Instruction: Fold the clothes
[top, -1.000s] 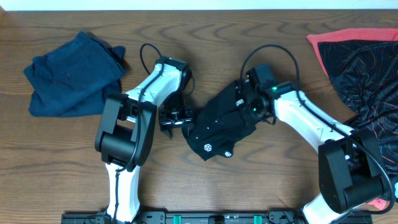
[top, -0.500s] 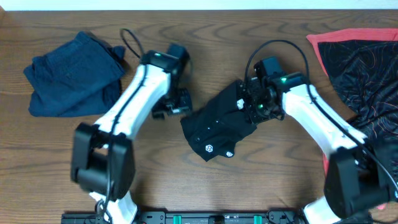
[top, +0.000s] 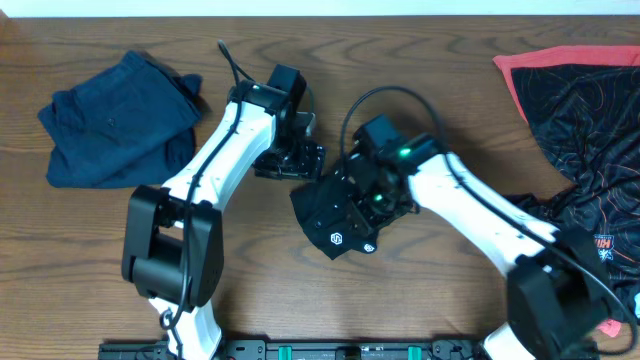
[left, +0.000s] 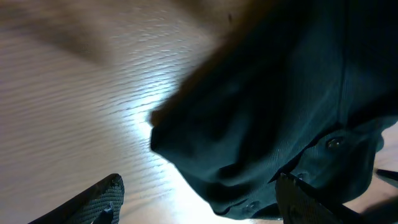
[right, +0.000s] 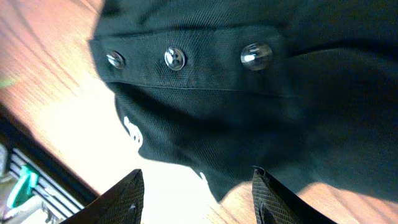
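The black garment is bunched up and its front edge is at a slant, so my right gripper should grab the garment's side edge and pull the garment square before folding.
A black buttoned garment lies bunched at the table's middle, a white logo near its front edge. My left gripper is open at the garment's upper-left edge. In the left wrist view the left gripper's jaws stand wide, with the dark cloth hanging between and above them. My right gripper is open and sits over the garment's upper right part. In the right wrist view the right gripper's fingers are spread just off the cloth's edge, below a row of three snaps.
A folded dark blue garment lies at the far left. A red and black patterned garment is spread at the right, reaching the table's right edge. Black cables loop above both wrists. Bare wood shows along the front.
The left gripper has moved right and up to the garment's upper-left edge. The right arm has swung left over the garment, which still lies about where it was.
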